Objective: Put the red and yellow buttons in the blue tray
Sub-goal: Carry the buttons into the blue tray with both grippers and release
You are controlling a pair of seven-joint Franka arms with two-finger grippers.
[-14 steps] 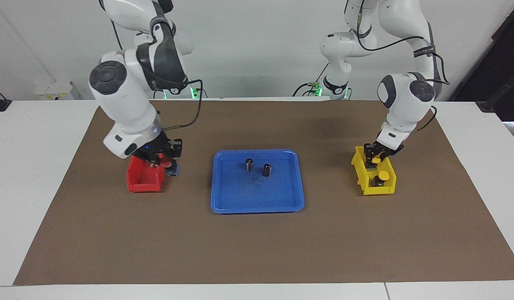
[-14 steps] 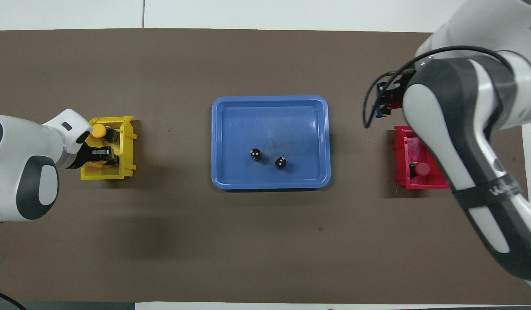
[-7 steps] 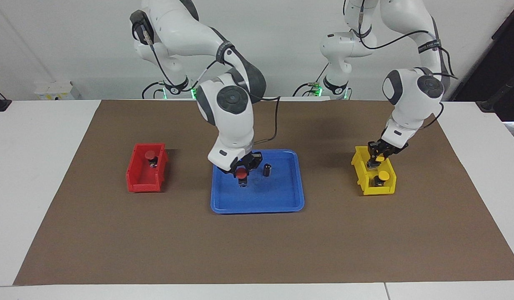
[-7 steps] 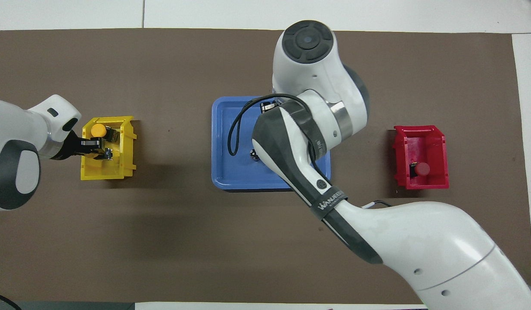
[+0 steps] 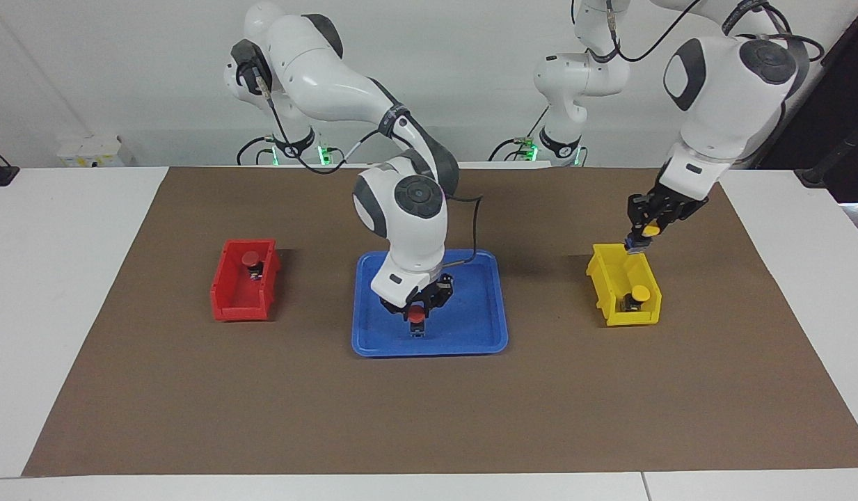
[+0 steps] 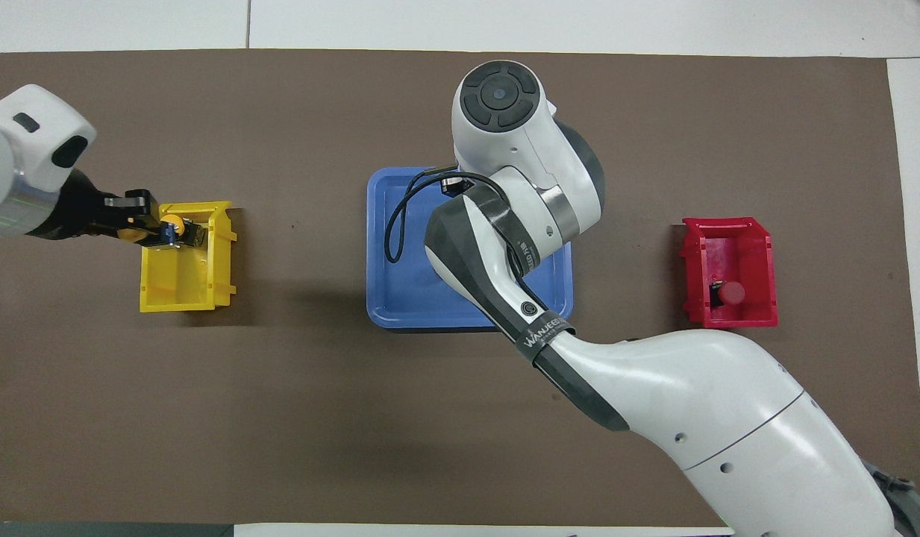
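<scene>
I keep easing the red button down with my right gripper and let go once it stands, because it is upright with its black base point(image 5: 417, 329) facing the blue tray's open bottom point(image 5: 421, 341).
My right gripper point(image 5: 416, 321) is shut on a red button point(image 5: 417, 314) and holds it low inside the blue tray point(image 5: 470, 334), in the part farther from the robots. I cannot tell if the button touches the tray floor. In the overhead view the right arm covers most of the blue tray point(image 6: 400, 298). My left gripper point(image 5: 643, 235) is shut on a yellow button point(image 5: 650, 229) and holds it up over the yellow bin's point(image 5: 613, 282) nearer end. A second yellow button point(image 5: 637, 293) sits in that bin. A second red button point(image 5: 250, 259) sits in the red bin point(image 5: 237, 299).
The yellow bin point(image 6: 183, 291) stands toward the left arm's end of the brown mat, the red bin point(image 6: 728, 246) toward the right arm's end, the tray between them. The two dark capless cylinders in the tray are hidden by the right arm.
My right gripper carried a red button from the red bin to the blue tray and lowered it. My left gripper rose out of the yellow bin with a yellow button.
</scene>
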